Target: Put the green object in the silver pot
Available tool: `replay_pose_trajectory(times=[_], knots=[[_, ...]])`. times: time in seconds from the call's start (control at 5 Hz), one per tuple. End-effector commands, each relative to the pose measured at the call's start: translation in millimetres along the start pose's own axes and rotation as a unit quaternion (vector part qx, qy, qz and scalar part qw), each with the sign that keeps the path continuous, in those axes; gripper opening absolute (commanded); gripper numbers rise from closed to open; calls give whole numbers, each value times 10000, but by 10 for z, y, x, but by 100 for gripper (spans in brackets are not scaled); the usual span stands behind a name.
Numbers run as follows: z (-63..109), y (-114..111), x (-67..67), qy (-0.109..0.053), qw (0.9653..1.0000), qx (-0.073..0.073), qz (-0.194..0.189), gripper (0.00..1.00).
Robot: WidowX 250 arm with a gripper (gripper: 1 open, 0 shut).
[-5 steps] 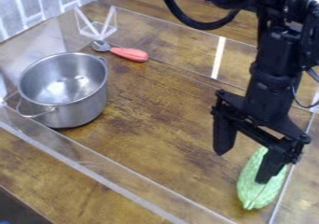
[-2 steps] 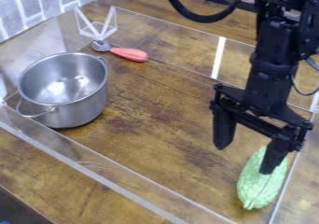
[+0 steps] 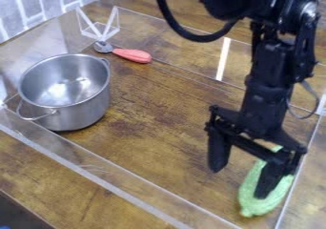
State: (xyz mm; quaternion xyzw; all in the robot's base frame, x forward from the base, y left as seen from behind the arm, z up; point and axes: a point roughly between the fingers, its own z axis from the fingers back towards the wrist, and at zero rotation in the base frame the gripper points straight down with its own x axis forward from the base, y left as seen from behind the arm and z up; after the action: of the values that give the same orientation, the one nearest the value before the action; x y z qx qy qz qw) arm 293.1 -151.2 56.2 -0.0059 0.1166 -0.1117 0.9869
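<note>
My gripper has one finger over the spot where the green object lies [image 3: 258,200], off the gap's centre. It should lift clear and come down around the green object's middle [image 3: 253,185] before it closes.
The green object [image 3: 262,196], a light green bumpy toy vegetable, lies on the wooden table at the lower right, partly hidden behind my gripper. My gripper [image 3: 245,171] points down with its black fingers [image 3: 219,151] spread wide; it is open and nothing is held. One finger stands left of the vegetable and the other is over it. The silver pot [image 3: 60,90] stands upright and empty at the left, far from the gripper.
A red-orange flat utensil [image 3: 129,53] with a silver spoon-like end lies at the back, beyond the pot. A clear plastic wall [image 3: 114,176] borders the table along the front and right edges.
The gripper has sunk and shifted slightly left in the picture, coming lower around the green object. Its jaws stayed wide. The vegetable and pot have not moved.
</note>
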Motion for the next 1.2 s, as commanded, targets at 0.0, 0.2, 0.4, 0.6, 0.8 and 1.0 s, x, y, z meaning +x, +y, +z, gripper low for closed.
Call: replay_pose_trajectory(times=[0.0,0.2,0.4,0.6,0.8,1.0], knots=[[237,-54,-78,-441,9989,-85,-106,100],[81,1,48,-442,9986,-159,229,0],[-5,39,139,-458,9970,-249,573,0],[0,35,165,-443,9977,-270,439,100],[21,1,178,-417,9982,-272,347,100],[6,-26,132,-431,9977,-295,428,0]])
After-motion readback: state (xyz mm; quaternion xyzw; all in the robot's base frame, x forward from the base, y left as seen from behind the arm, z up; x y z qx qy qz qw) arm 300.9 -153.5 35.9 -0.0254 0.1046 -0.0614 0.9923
